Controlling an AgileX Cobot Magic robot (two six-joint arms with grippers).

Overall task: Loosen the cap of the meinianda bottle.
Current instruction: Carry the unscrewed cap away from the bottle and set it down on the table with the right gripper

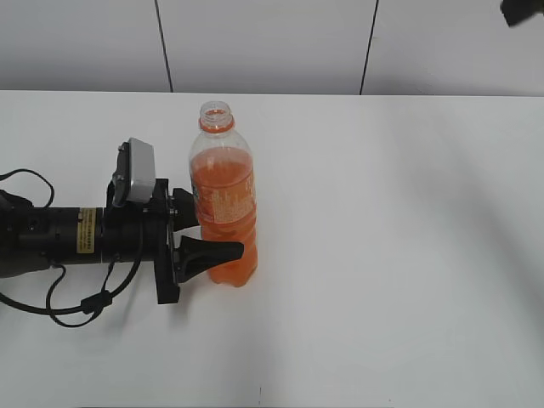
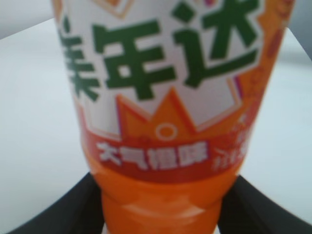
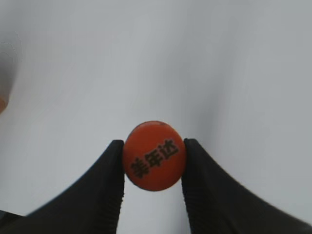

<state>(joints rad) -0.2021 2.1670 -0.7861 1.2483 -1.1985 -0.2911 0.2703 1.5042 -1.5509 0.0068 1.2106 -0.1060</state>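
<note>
The orange cap (image 3: 154,156) is hanging over open white table (image 1: 448,269), clear of the bottle's neck. My right gripper should go on lowering the cap, then open and let it drop the last short way onto the table.
The meinianda bottle (image 1: 224,204) stands upright on the white table, orange drink inside, its neck open with no cap on it. My left gripper (image 1: 210,231) is shut on the bottle's lower body from the left. In the left wrist view the bottle's label (image 2: 165,87) fills the frame between the black fingers (image 2: 161,209). My right gripper (image 3: 153,163) is shut on the orange cap (image 3: 154,156), held by its sides above the table, printed top facing the camera. In the exterior view only a dark bit of the right arm (image 1: 520,10) shows at the top right corner.
The white table (image 1: 399,255) stretches to the right and front of the bottle. A grey panelled wall (image 1: 272,42) runs behind the table's far edge. The left arm's black cable (image 1: 76,306) loops on the table at the left.
</note>
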